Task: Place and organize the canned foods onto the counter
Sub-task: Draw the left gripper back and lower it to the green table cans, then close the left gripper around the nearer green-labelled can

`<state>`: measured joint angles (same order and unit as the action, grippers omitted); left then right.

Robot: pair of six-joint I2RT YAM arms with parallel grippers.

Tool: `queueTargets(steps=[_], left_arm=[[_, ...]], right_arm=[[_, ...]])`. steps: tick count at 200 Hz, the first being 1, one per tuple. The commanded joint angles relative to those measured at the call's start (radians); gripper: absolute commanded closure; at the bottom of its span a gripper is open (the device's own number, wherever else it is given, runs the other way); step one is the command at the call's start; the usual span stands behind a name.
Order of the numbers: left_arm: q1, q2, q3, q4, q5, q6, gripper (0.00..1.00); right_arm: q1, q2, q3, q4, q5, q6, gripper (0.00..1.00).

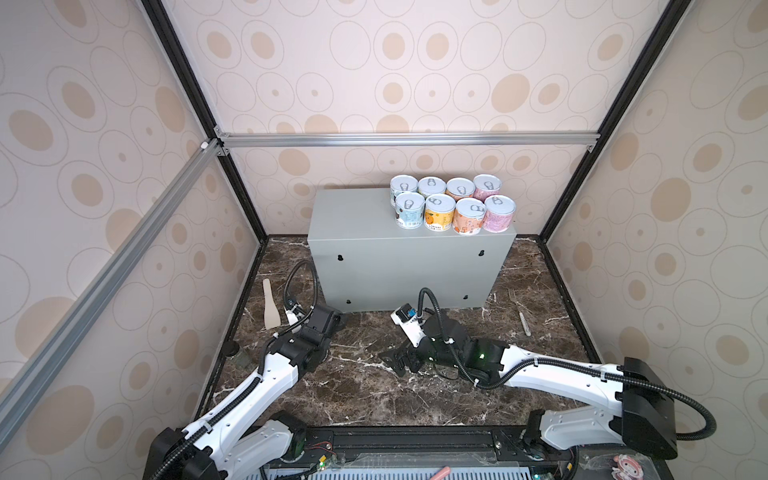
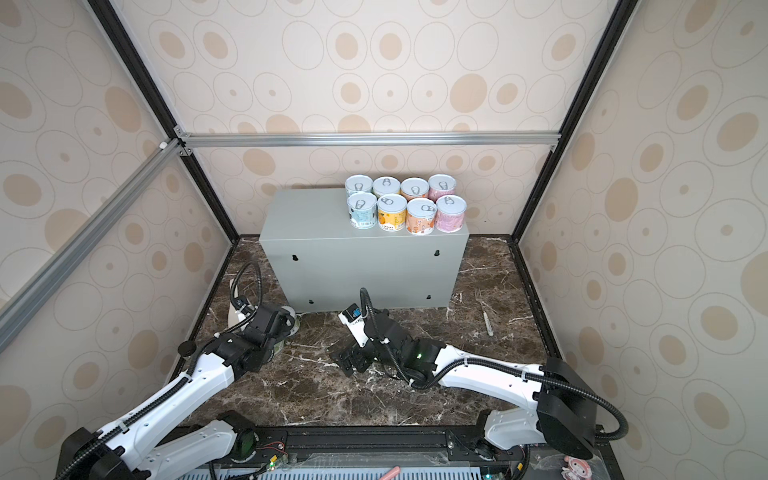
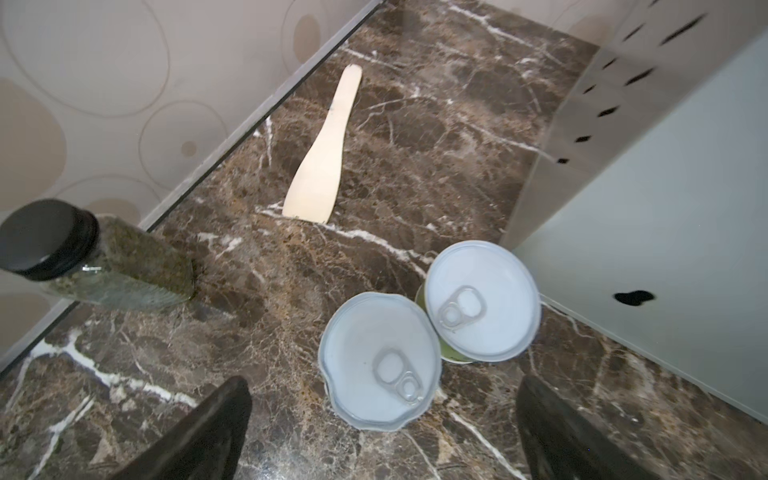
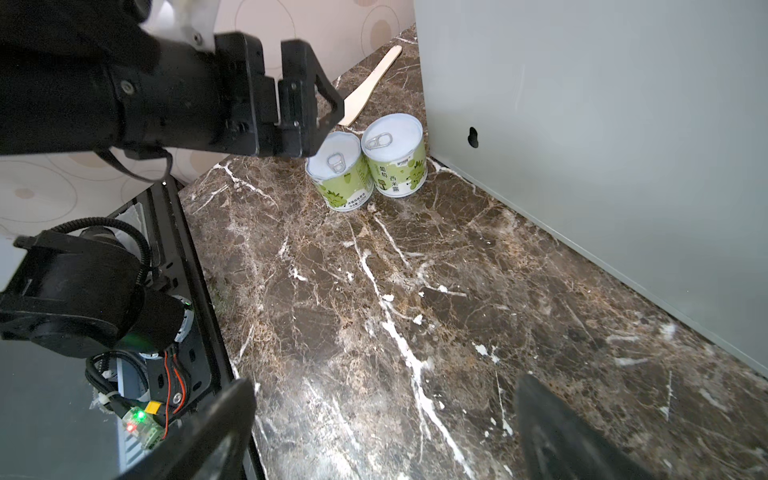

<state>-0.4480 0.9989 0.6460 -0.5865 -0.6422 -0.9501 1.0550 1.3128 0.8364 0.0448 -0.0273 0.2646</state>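
Observation:
The nearer green can's lid (image 3: 380, 360) is midway between my left gripper's open fingers, with free marble below each finger. I should keep lowering, then close around the can (image 4: 347, 190).
Several canned foods (image 1: 453, 208) (image 2: 405, 208) stand in two rows at the right end of the grey counter (image 1: 357, 224) (image 2: 307, 220). Two green cans (image 4: 345, 178) (image 4: 399, 166) stand side by side on the marble floor, by the counter's (image 4: 582, 124) left front corner. My left gripper (image 3: 384, 388) (image 1: 332, 318) hangs open just above them, with the nearer can's lid (image 3: 380, 361) between its fingers and the other lid (image 3: 482, 299) beyond. In both top views it hides these cans almost fully. My right gripper (image 4: 386, 399) (image 1: 395, 361) is open and empty, well above bare marble.
A wooden spatula (image 1: 272, 307) (image 3: 324, 158) lies near the left wall. A spice jar (image 3: 104, 266) with a black lid stands by that wall, close to my left arm. A fork (image 1: 519, 311) (image 2: 484, 311) lies on the marble, right of the counter. Patterned walls enclose three sides.

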Motion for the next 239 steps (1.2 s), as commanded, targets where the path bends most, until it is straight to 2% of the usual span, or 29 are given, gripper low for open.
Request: queueTargets(steps=[1, 46, 99, 197, 239], left_arm=[[0.038, -0.016, -0.035, 0.008, 0.026, -0.100, 0.01], [0.065, 0.049, -0.074, 0.069, 0.068, -0.103, 0.01], [0.065, 0.085, -0.112, 0.196, 0.120, -0.012, 0.01], [0.069, 0.191, -0.108, 0.194, 0.051, -0.100, 0.01], [0.102, 0.224, -0.112, 0.191, 0.047, -0.162, 0.01]], right_arm=[[0.007, 0.018, -0.016, 0.033, 0.000, -0.001, 0.01], [0.007, 0.040, -0.023, 0.050, 0.003, -0.003, 0.01], [0.005, 0.058, -0.037, 0.072, 0.012, -0.013, 0.01], [0.004, 0.095, -0.031, 0.087, 0.007, -0.033, 0.01], [0.002, 0.109, -0.033, 0.096, 0.004, -0.042, 0.01]])
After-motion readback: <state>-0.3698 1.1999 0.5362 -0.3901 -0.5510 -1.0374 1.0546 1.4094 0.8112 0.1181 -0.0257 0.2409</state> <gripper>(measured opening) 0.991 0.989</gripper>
